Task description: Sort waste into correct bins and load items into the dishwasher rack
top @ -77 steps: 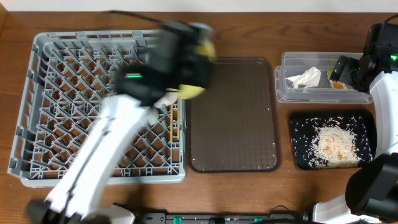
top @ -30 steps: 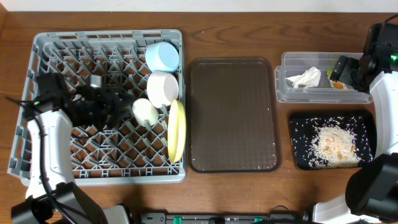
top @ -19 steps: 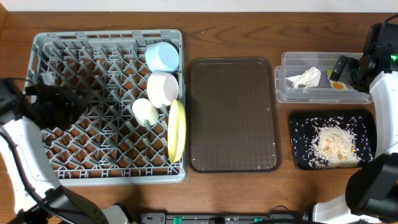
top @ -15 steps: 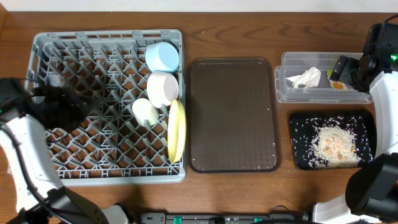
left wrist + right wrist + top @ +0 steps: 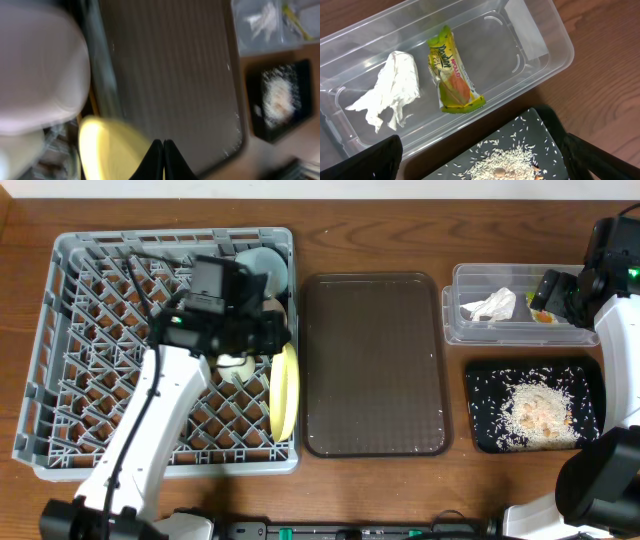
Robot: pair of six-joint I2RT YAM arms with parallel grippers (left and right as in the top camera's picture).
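Observation:
The robot's left gripper should tip the yellow plate (image 5: 286, 394) inward onto the rack's wires (image 5: 237, 416) before it moves away, because the plate leans out over the side of the rack.
The grey dishwasher rack (image 5: 100, 290) holds the yellow plate (image 5: 285, 395) on edge at its right side, the light blue bowl (image 5: 270, 265) and the white cup (image 5: 237, 366). My left gripper (image 5: 280, 332) hovers over that side, shut and empty, and hides most of the pink bowl. In the left wrist view the shut gripper (image 5: 163, 150) is above the yellow plate (image 5: 105, 150), with the pink bowl (image 5: 40, 65) at the left. The clear tub (image 5: 530, 50) holds the napkin (image 5: 390, 90) and wrapper (image 5: 452, 75). Rice (image 5: 535, 412) lies in the black tray (image 5: 485, 380). My right gripper (image 5: 480, 165) is open above the bins. I cannot make out the chopsticks.
A bare dark brown serving tray (image 5: 375, 365) lies between the rack and the bins. The right arm (image 5: 605, 280) stands at the table's right edge beside the clear tub (image 5: 465, 330).
My left arm swung from the rack's left side across to its right side, over the bowls, and its jaws closed. The right arm and bins are unchanged.

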